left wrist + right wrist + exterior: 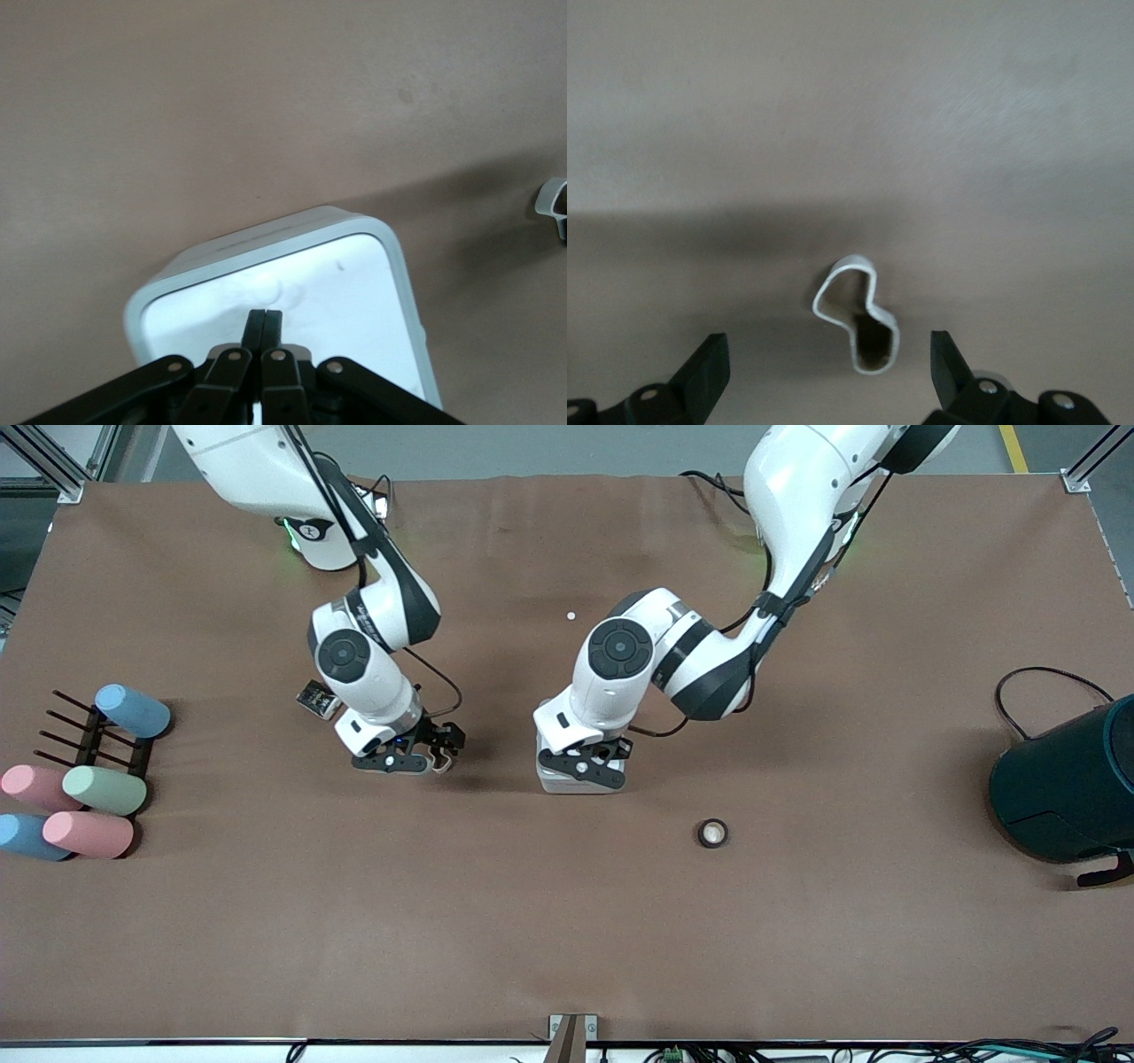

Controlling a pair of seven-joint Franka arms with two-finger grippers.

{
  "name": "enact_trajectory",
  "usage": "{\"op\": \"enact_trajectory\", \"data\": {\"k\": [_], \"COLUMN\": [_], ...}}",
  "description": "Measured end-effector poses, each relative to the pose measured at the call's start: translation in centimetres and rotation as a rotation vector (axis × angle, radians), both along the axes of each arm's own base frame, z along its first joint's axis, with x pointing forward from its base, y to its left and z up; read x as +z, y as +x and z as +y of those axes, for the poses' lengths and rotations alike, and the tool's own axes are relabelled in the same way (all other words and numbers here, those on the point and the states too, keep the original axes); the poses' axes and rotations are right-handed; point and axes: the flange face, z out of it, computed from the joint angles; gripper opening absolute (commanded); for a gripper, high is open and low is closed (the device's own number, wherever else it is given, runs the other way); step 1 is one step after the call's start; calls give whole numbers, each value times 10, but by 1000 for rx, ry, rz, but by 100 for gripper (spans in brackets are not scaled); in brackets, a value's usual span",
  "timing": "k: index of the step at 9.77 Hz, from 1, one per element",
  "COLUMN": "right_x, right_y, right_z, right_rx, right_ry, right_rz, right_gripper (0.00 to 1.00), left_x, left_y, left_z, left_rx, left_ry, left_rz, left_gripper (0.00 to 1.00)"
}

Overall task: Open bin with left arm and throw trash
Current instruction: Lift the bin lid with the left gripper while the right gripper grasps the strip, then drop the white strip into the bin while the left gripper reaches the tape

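Note:
The white strip loop (873,304) will squeeze closed but keep a rounded end when I carry it, because the loop's thin sides go around a hollow middle (871,341).
The bin (554,783) is a small white-grey box in the middle of the table, lid down. My left gripper (586,772) is right over it. In the left wrist view its fingers are shut together with nothing between them, the tips (264,320) against the white lid (354,292). My right gripper (429,759) hangs open low over the table beside the bin, toward the right arm's end. The white strip loop (873,350) lies between its spread fingers (826,350). A black packet (317,698) lies by the right arm. The black tape roll (712,833) lies nearer the front camera than the bin.
A large dark teal cylinder (1063,788) with a cable stands at the left arm's end. Several pastel foam cylinders (104,790) and a dark rack (93,735) sit at the right arm's end. A tiny white dot (571,615) lies between the arms.

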Motion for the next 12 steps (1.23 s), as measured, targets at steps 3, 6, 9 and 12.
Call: {"op": "enact_trajectory", "data": {"k": [3,6,9,12], "right_x": [-12,-28,-39,-33], "right_y": [-3,-3,-2,3], "right_z": [2,-2,-6,-8], "right_rx": [-6,-14,-47,-121], "right_ry": [-11,-17,-25,-22], "right_rz": [17,21,28,23], "right_gripper": [91,72,6,0], "left_x": [-14,-10,50,96], "left_y": [-2,2,14,60], "left_z": [-5,-2,23,110], "left_rx": [28,61,93,116], "left_ry": [4,4,51,100], "left_rz": [5,7,6,0], "left_gripper": [0,0,5,48]}}
